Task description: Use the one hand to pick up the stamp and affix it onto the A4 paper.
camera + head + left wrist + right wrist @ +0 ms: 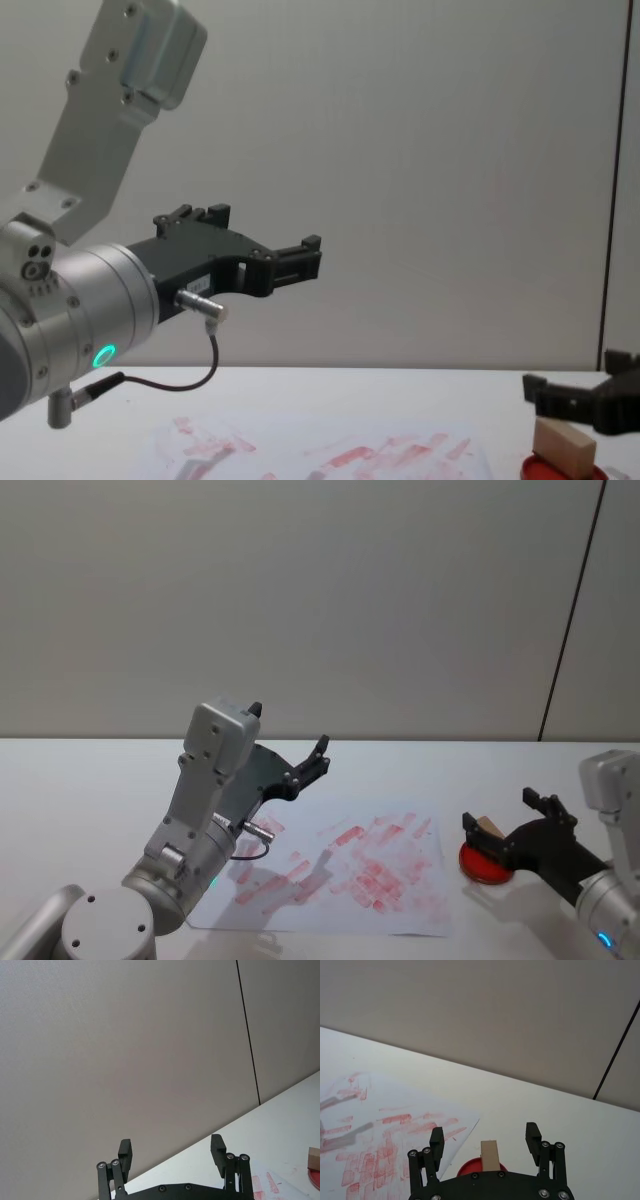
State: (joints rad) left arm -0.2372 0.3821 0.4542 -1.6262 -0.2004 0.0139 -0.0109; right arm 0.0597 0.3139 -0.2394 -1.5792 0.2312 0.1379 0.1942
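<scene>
I expect the stamp [564,447] to come free and leave the ink pad in place when I lift, since the ink pad's red rim [534,468] shows clear of the stamp.
The stamp [488,828], a small tan block, stands on the red round ink pad [484,866] to the right of the A4 paper [350,872], a white sheet smeared with red marks. My right gripper [503,815] is open and low over the pad. In the right wrist view the stamp [489,1155] sits between the two fingers with a gap on each side. From the chest view the stamp [562,446] shows under the right gripper [580,388]. My left gripper [314,763] is open, raised above the paper's far left part and holding nothing.
The white table [90,780] runs back to a grey wall. The left arm's silver body [205,800] hangs over the paper's left side. In the left wrist view the left gripper [171,1149] points at the wall.
</scene>
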